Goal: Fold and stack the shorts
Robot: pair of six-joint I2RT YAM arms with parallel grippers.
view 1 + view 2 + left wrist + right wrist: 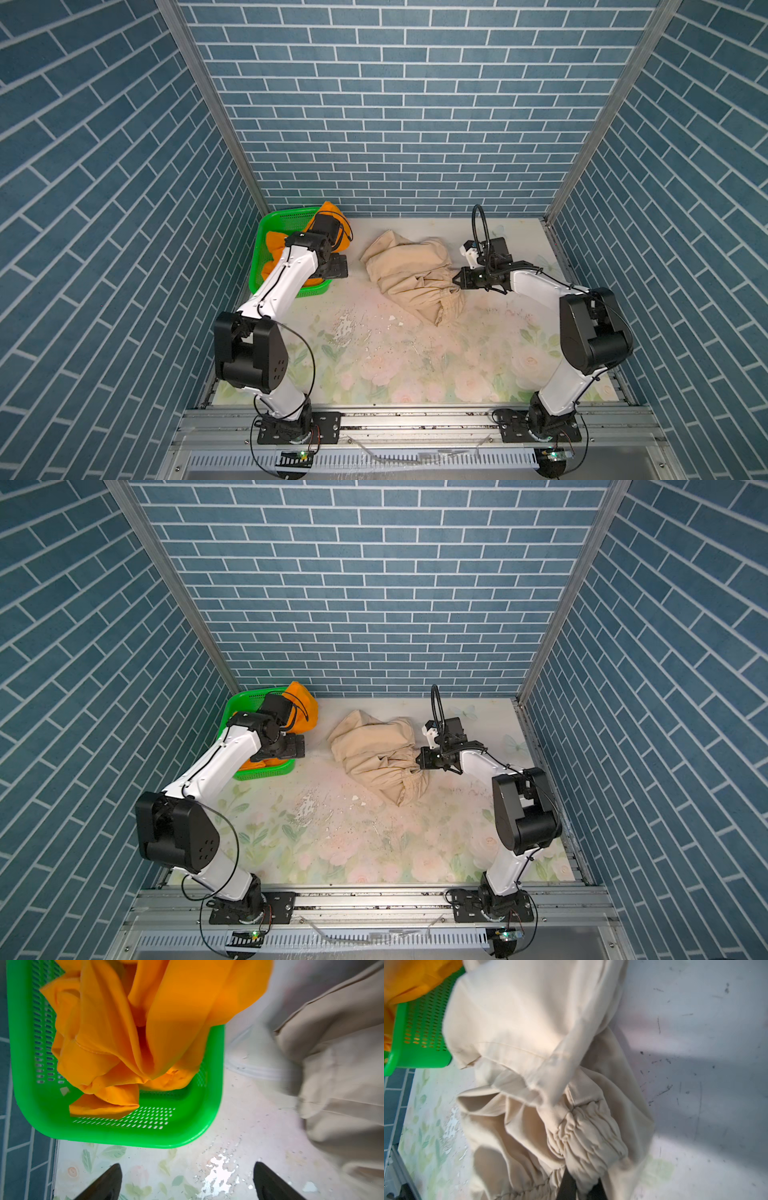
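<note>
The beige shorts' waistband is bunched up in the robot's right gripper, so the robot should bring it to the left gripper and then grab the waistband's other end with the right gripper.
The beige shorts lie crumpled on the table toward the back middle. My right gripper is shut on their gathered waistband, and the cloth bunches between its jaws. The orange shorts sit heaped in the green basket at the back left, spilling over its rim. My left gripper hovers open above the table beside the basket, with nothing between its fingers.
A floral cover lies on the table, with a peeled white patch near the middle. Blue brick walls close in the back and both sides. A metal rail carrying both arm bases runs along the front edge.
</note>
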